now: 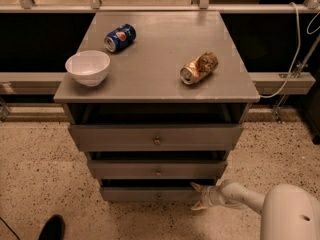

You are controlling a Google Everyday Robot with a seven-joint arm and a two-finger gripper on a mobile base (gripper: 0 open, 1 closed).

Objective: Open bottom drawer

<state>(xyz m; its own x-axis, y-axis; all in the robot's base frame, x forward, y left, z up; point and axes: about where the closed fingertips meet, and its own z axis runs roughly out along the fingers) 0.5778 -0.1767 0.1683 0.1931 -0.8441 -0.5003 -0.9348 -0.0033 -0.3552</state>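
Observation:
Next, I move my gripper back, reach over the front's top edge (184, 190) and pull further, because the bottom drawer shows only a narrow gap (148, 183) above its front.
The grey cabinet has three drawer fronts. The bottom drawer (145, 194) is the narrowest and lowest, with a small round knob (159, 196) at its centre. It stands slightly out from the frame, like the two above it. My gripper (196, 196) is low at the right end of the bottom drawer front, to the right of the knob. Its two pale fingers (193, 186) are spread open and hold nothing. The white arm (240, 195) reaches in from the lower right.
On the cabinet top (160, 74) lie a white bowl (88, 67), a blue can (120, 37) on its side and a crushed brown can (199, 68). A dark shoe (51, 228) is on the speckled floor at lower left. Cables (295, 59) hang at right.

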